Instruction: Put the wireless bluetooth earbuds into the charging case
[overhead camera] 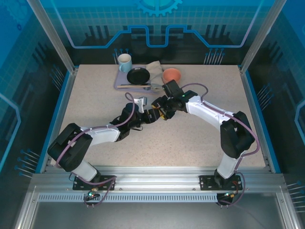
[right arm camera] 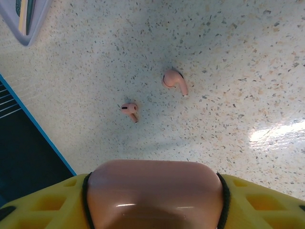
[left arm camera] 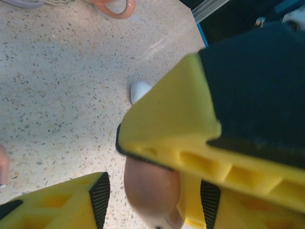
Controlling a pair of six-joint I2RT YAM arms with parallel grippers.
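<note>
My right gripper spans the shut charging case point(right arm camera: 155, 193) end to end, so next my left gripper takes the case point(left arm camera: 150, 191) before my right gripper opens the lid.
My right gripper point(right arm camera: 153, 183) is shut on the salmon-pink charging case point(right arm camera: 155, 195), which spans the gap between its yellow fingers. On the table beyond it lie two pink earbuds, one point(right arm camera: 175, 81) farther off and one point(right arm camera: 129, 110) to its left. In the left wrist view the same case point(left arm camera: 152, 188) hangs between the black pads of my left gripper point(left arm camera: 155, 200), with table showing between the left pad point(left arm camera: 100, 198) and the case. A right-gripper finger point(left arm camera: 171, 119) crosses above it. From above, both grippers point(overhead camera: 151, 114) point(overhead camera: 161, 107) meet mid-table.
A small white rounded thing point(left arm camera: 139, 90) lies on the table past the fingers. At the back stands a grey tray point(overhead camera: 118, 82) with a mug point(overhead camera: 125, 62), a black dish point(overhead camera: 138, 75) and a cloth point(overhead camera: 155, 67), with an orange mug beside it.
</note>
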